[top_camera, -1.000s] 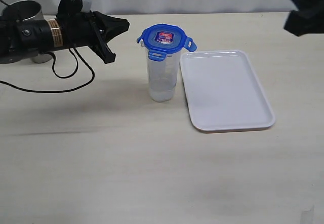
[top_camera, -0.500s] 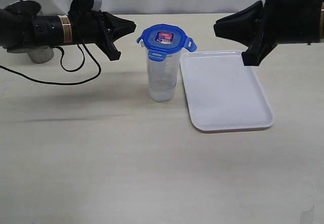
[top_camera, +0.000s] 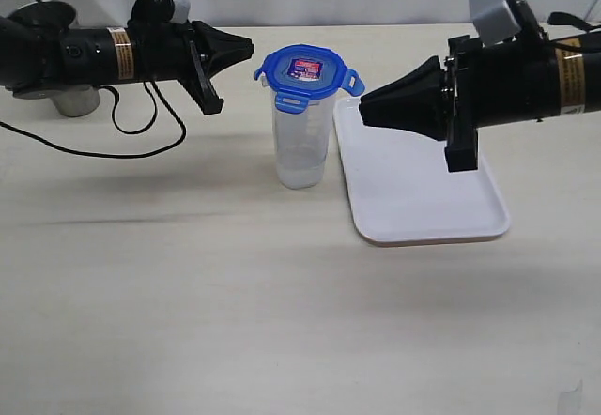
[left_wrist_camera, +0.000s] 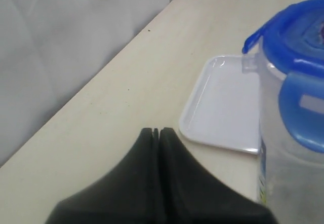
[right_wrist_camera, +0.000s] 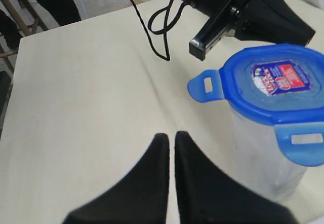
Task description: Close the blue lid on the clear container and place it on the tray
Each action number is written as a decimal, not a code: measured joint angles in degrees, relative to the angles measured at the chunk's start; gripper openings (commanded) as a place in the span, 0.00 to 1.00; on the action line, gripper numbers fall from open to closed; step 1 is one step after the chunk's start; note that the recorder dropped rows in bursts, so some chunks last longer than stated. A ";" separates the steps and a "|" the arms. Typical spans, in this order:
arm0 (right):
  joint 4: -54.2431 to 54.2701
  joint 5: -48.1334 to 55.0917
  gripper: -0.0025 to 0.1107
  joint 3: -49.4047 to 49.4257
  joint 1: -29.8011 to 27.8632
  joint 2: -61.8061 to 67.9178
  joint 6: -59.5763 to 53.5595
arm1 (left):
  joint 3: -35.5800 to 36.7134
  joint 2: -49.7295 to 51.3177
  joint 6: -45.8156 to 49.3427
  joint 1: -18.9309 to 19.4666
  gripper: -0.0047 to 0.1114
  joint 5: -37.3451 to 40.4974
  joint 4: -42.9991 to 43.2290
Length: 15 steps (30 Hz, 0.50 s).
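I should brace the lid's edge (top_camera: pixel 265 67) with my left gripper before my right gripper pushes the opposite tab, because a gap (top_camera: pixel 257 58) lies between my left gripper and the blue lid.
The clear container (top_camera: pixel 300 147) stands upright on the table just left of the white tray (top_camera: pixel 418 190). The blue lid (top_camera: pixel 306 70) rests on its mouth with the side tabs sticking outward. My left gripper (top_camera: pixel 246 51) is shut and empty, pointing at the lid from the left with a small gap. My right gripper (top_camera: pixel 366 112) is shut and empty, hovering over the tray's near-left part, just right of the container. The lid (right_wrist_camera: pixel 276 89) and container (right_wrist_camera: pixel 266 155) show in the right wrist view beyond the right gripper (right_wrist_camera: pixel 171 135); the left gripper (left_wrist_camera: pixel 154 131) sees the lid (left_wrist_camera: pixel 298 51) and tray (left_wrist_camera: pixel 223 107).
A grey steel cup (top_camera: pixel 56 58) stands at the far left behind the left arm. A black cable (top_camera: pixel 141 129) hangs from that arm onto the table. The table's back edge runs behind the container.
The right arm has swung in from the upper right and lowered, its tip now close to the container's right side. The left gripper has dropped slightly and edged toward the lid, then held still.
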 measured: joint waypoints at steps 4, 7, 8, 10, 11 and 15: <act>0.00 -1.13 0.06 0.00 0.00 2.67 -0.94 | 0.00 0.00 0.67 0.00 0.04 -2.49 0.00; 0.00 -1.24 0.06 0.00 0.00 3.11 -1.19 | 0.00 0.00 1.34 0.00 0.04 -3.36 0.00; 0.00 -1.24 0.06 0.00 0.00 3.11 -1.31 | 0.00 0.00 1.70 0.00 0.04 -3.36 0.00; 0.00 -1.36 0.06 0.00 0.00 3.11 -1.31 | 0.00 0.00 2.02 0.00 0.04 -3.36 0.00; 0.00 -1.36 0.06 0.00 0.00 3.11 -1.40 | 0.00 0.00 2.15 0.00 0.04 -3.51 0.00; 0.00 -1.36 0.06 0.00 0.00 3.11 -1.64 | 0.00 0.00 2.36 0.00 0.04 -4.41 0.00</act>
